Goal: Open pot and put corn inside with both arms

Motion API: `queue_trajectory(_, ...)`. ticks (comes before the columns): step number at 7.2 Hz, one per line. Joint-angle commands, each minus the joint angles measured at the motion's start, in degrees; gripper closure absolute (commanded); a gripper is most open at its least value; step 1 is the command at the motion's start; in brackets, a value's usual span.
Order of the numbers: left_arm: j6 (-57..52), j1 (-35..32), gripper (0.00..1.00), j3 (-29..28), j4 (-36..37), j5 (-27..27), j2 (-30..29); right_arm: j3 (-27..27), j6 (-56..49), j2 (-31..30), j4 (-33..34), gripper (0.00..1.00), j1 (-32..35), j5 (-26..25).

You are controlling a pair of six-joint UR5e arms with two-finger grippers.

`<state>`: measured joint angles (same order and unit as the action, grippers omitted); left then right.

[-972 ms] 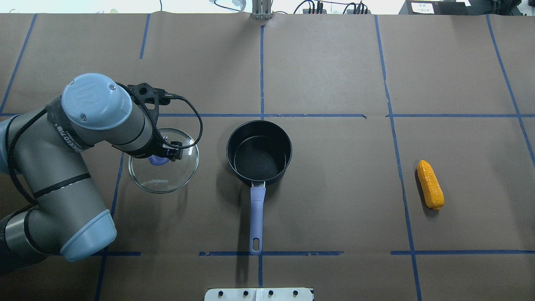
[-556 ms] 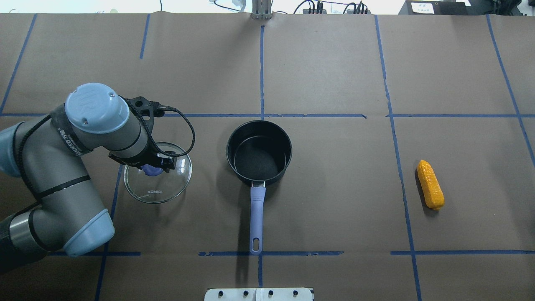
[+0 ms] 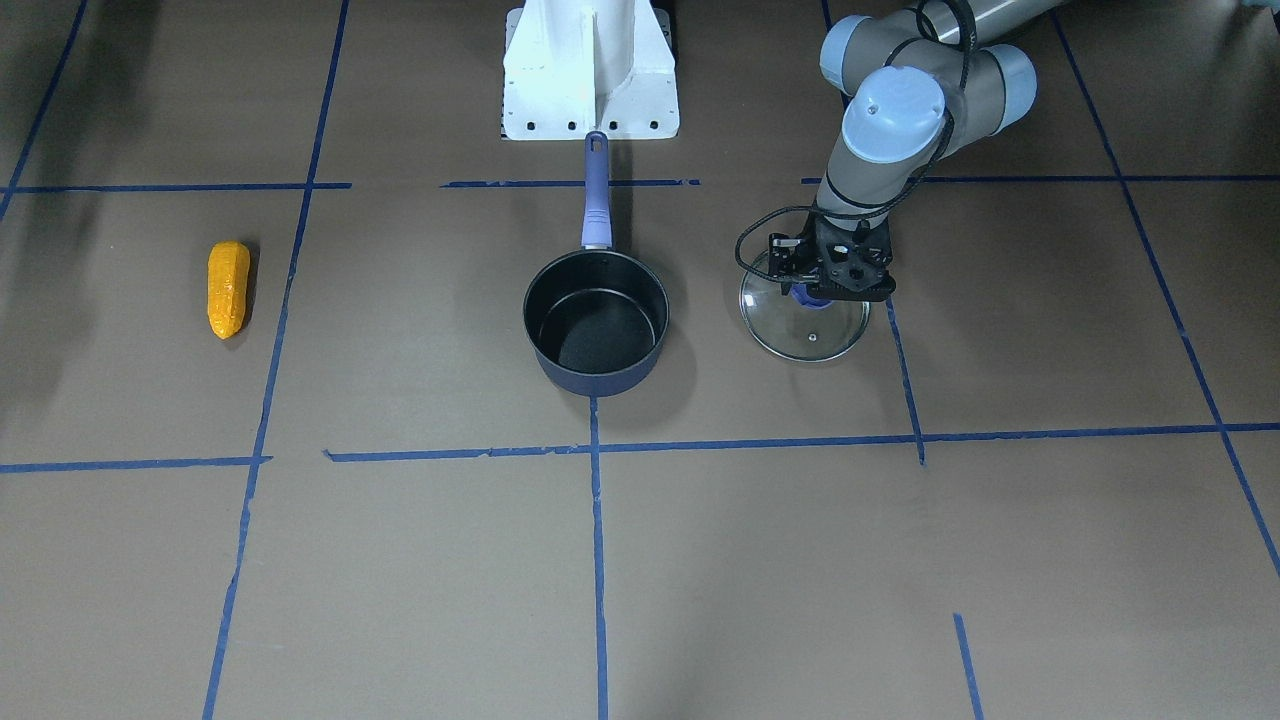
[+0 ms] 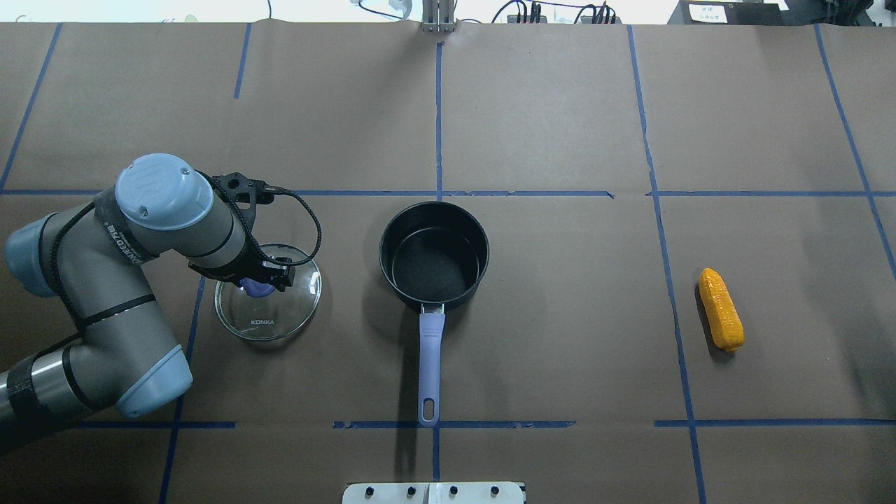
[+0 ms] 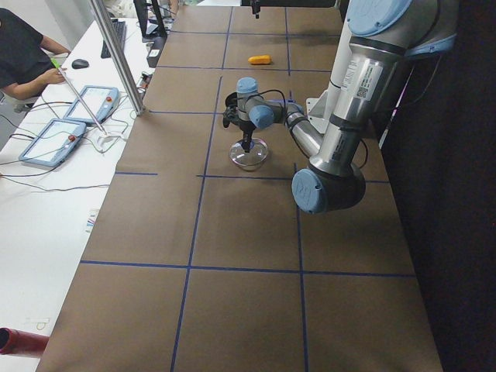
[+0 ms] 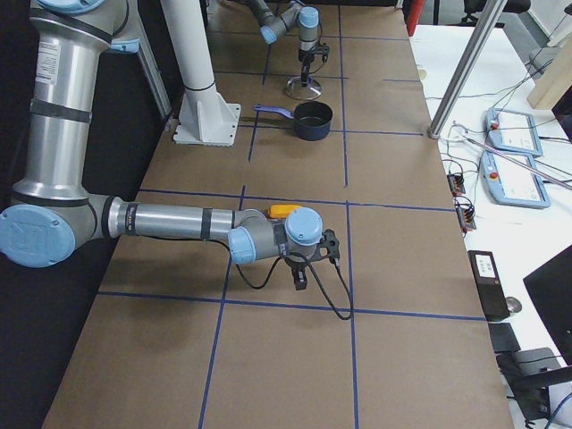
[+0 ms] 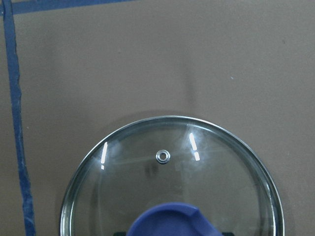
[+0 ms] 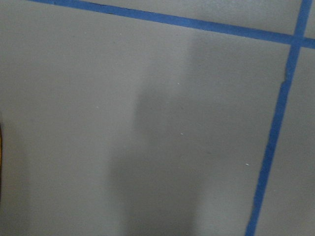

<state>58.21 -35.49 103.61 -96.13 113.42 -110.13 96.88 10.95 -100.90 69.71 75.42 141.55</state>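
The corn (image 3: pixel 227 289) is less long than the pot's wide opening (image 3: pixel 596 314), so it will fit lying lengthwise inside the pot's rim when I lower it in.
The pot (image 4: pixel 434 255) stands open and empty at the table's middle, its purple-blue handle (image 4: pixel 429 367) pointing at the robot; it also shows in the front view (image 3: pixel 596 322). My left gripper (image 4: pixel 264 280) is shut on the purple-blue knob of the glass lid (image 4: pixel 268 311), left of the pot and low over or on the table. The wrist view shows the lid (image 7: pixel 167 162) and its knob (image 7: pixel 167 221). The corn (image 4: pixel 721 309) lies far right. My right gripper (image 6: pixel 300 282) hangs near the corn (image 6: pixel 284 211); I cannot tell whether it is open or shut.
The white base mount (image 3: pixel 590 70) stands at the robot's edge of the table. Blue tape lines cross the brown paper. Teach pendants (image 5: pixel 46 143) and a person are on the side desk beyond the table.
My left gripper has carried the lid toward the robot's side and a little left, away from the pot, and lower. Pot and corn have not moved.
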Motion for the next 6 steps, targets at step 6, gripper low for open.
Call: queue_trajectory(6, -0.55, -5.38, 0.00, 7.57, -0.37, 1.90, 6.77, 10.44, 47.84, 2.37, -11.26, 0.00, -29.96, -18.83)
